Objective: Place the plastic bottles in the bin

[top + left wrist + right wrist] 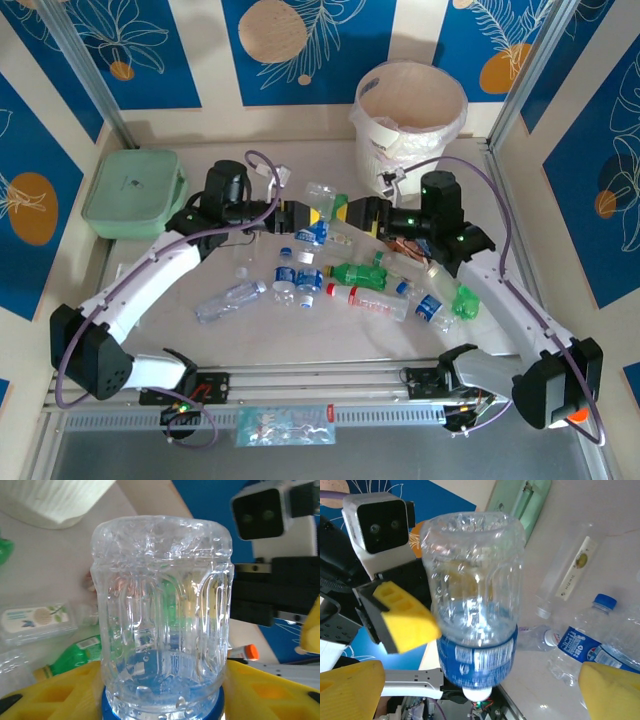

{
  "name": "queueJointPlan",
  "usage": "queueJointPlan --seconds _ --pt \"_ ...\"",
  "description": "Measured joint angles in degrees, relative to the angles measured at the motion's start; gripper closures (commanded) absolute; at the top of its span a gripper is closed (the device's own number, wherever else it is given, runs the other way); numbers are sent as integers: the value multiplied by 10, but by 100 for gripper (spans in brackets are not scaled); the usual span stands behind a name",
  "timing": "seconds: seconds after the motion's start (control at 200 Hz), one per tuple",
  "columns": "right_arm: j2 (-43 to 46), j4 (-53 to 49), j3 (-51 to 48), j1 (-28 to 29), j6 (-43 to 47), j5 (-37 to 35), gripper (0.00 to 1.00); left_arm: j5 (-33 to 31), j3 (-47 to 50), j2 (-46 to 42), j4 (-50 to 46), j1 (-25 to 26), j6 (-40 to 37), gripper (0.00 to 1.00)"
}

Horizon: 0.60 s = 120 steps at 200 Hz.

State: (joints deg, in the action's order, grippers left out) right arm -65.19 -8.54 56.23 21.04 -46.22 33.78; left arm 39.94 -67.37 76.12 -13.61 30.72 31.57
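Observation:
Next, I take the clear bottle [320, 198] from my left gripper with my right gripper and carry it to the white bin [408, 135], because the bin stands across from my left gripper, beyond my right arm.
A clear plastic bottle [324, 196] with a blue label hangs above the middle of the table between both grippers. My left gripper [311, 216] is shut on it: in the left wrist view the yellow fingers [50, 695] press the bottle [162, 605] at its blue label. My right gripper [352, 212] is open; its yellow fingertips [612, 692] stand wide on either side of the bottle [475, 590] without touching it. Several more plastic bottles [360, 274] lie on the table below. The white bin [410, 110] stands at the back right.
A pale green lidded box [133, 192] sits at the back left. Loose bottles spread from a clear one [230, 298] on the left to a green one [465, 302] beside the right arm. An orange-capped bottle [245, 652] lies near the base of the right arm.

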Motion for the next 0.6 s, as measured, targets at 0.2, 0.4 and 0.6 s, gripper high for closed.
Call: queueJointPlan --seconds 0.2,0.4,0.6 --pt "-31 66 8 1 -39 25 5 37 6 0 29 22 16 44" --pt "-51 122 10 8 -75 40 23 57 6 0 60 31 42 44" --pt "-47 154 9 15 -84 41 52 62 6 0 76 31 65 44"
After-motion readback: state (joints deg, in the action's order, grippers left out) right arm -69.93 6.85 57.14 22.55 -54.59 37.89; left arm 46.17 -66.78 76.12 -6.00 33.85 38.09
